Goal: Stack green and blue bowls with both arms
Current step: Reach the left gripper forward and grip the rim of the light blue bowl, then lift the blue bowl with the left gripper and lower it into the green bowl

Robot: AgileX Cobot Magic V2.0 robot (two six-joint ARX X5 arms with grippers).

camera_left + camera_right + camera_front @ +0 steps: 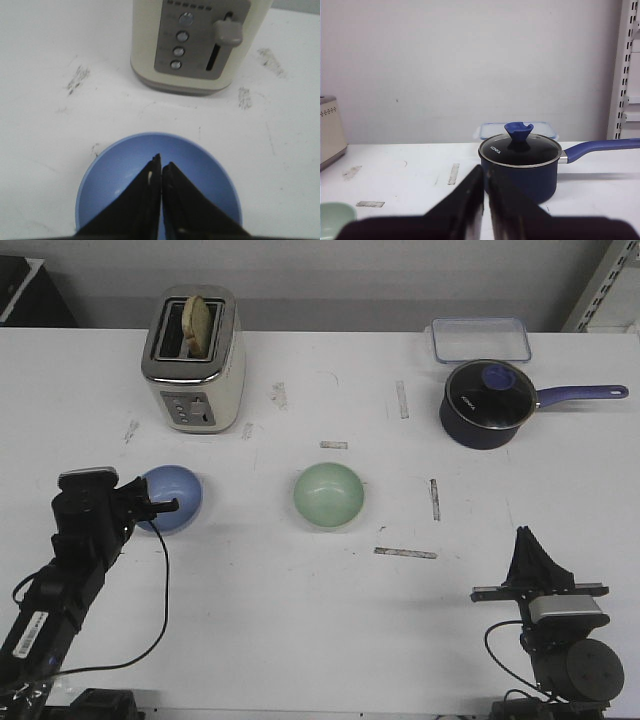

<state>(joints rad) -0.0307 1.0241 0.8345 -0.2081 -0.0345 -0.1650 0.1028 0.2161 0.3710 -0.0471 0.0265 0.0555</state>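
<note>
The light blue bowl (176, 497) should cover up the mint green bowl (329, 495) almost completely when the robot stacks them, since both bowls' round rims look equally wide.
The light blue bowl (178, 497) sits on the white table at the left, below the toaster. It also shows in the left wrist view (115, 175). My left gripper (172, 506) hovers over it, jaws shut and empty (161, 162). The mint green bowl (329, 495) sits at the table's middle, upright and empty; its rim edge shows in the right wrist view (335, 217). My right gripper (526, 537) rests at the front right, jaws shut and empty (485, 172), far from both bowls.
A cream toaster (194, 360) with toast stands at the back left. A dark navy saucepan (488, 405) with a glass lid and long handle stands at the back right, a clear lidded box (480, 339) behind it. Tape marks (405, 553) dot the table.
</note>
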